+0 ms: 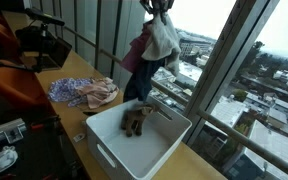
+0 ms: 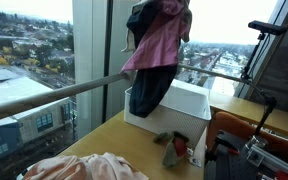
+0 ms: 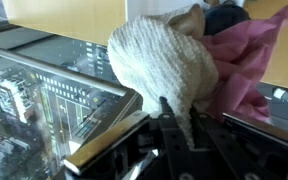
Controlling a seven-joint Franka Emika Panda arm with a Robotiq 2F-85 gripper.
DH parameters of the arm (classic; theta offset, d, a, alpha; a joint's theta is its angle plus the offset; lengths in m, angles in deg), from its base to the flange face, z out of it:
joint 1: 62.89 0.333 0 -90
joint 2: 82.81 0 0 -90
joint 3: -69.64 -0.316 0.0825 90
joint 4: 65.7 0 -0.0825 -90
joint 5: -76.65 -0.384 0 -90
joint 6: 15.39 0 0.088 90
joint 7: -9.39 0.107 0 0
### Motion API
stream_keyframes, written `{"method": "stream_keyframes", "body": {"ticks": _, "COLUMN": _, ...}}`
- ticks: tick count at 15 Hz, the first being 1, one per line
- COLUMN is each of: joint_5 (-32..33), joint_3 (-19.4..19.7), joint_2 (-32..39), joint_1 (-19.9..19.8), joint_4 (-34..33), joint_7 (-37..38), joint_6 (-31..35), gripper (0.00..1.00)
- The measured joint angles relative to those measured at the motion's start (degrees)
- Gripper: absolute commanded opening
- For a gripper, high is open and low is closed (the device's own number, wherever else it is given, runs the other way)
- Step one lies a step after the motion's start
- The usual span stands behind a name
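The clothes bundle (image 2: 152,88) is hanging by the far edge of the white bin, near the window rail. Next, I move the bundle over the bin's middle (image 1: 142,145) with my gripper and lower it.
My gripper (image 1: 159,8) is high above the table and shut on a bundle of clothes: a white knit cloth (image 1: 165,38), a pink garment (image 2: 162,42) and a dark blue garment (image 2: 149,92) hang from it. In the wrist view the white cloth (image 3: 164,65) is pinched between the fingers (image 3: 170,108), with the pink garment (image 3: 246,60) beside it. The bundle hangs above the far edge of a white bin (image 1: 169,148), which holds a brown item (image 1: 136,121). The bin also shows in an exterior view (image 2: 184,100).
A pile of patterned clothes (image 1: 82,92) lies on the wooden table (image 1: 74,68) beside the bin; it also shows in an exterior view (image 2: 79,167). Small dark items (image 2: 174,147) lie on the table. A window rail (image 2: 54,95) and glass run along the table's edge. Red-orange equipment (image 1: 9,85) stands nearby.
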Motion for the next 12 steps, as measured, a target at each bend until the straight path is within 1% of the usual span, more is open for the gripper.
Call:
{"method": "stream_keyframes", "body": {"ticks": 4, "joint_5": -1.4, "joint_3": 2.5, "joint_2": -1.5, "joint_1": -3.8, "joint_4": -3.8, "joint_7": -2.5, "joint_6": -1.5, "gripper": 0.04}}
{"method": "stream_keyframes", "body": {"ticks": 6, "joint_5": -2.2, "joint_3": 3.2, "joint_2": -1.3, "joint_1": -5.2, "joint_4": -4.1, "joint_7": -3.1, "joint_6": -1.5, "gripper": 0.04}}
{"method": "stream_keyframes", "body": {"ticks": 9, "joint_5": -3.5, "joint_3": 3.3, "joint_2": -0.2, "joint_1": -5.7, "joint_4": -1.9, "joint_7": -3.1, "joint_6": -1.2, "gripper": 0.04}}
{"method": "stream_keyframes", "body": {"ticks": 12, "joint_5": -5.7, "joint_3": 2.8, "joint_2": 1.6, "joint_1": -5.3, "joint_4": 3.2, "joint_7": -3.0, "joint_6": 0.4, "gripper": 0.04}}
